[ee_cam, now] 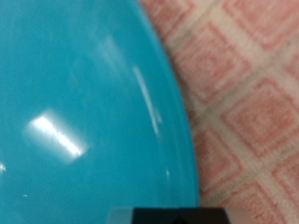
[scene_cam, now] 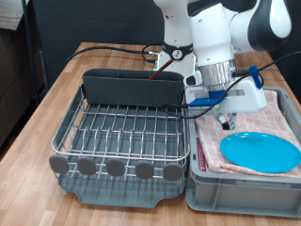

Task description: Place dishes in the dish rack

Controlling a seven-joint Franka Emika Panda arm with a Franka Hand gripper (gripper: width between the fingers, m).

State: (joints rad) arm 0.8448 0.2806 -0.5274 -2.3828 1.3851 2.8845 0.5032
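My gripper needs to go up, open its fingers and come down astride point(ee_cam: 195, 179) the plate's rim before closing, because its fingers are now shut and empty beside the blue plate's rim point(scene_cam: 227, 140).
The round bright-blue plate point(scene_cam: 261, 151) lies flat on the pink checked cloth point(scene_cam: 273, 111) inside the grey tub at the exterior view's right. My gripper point(scene_cam: 226, 119) hangs just above the cloth, close to the plate's rim on the side nearer the rack. In the wrist view the plate point(ee_cam: 84, 112) fills most of the picture, with the cloth point(ee_cam: 248, 84) beside it; only a dark edge of the hand shows. The silver wire dish rack point(scene_cam: 127, 130) stands at the exterior view's left with only a reddish-brown handle standing in its utensil trough. The white cup is out of view.
The rack's grey utensil trough point(scene_cam: 132, 87) stands along its far side, and round grey tabs point(scene_cam: 115, 168) line its near edge. The grey tub point(scene_cam: 240, 193) touches the rack's side. Cables point(scene_cam: 132, 49) lie on the wooden table behind the rack.
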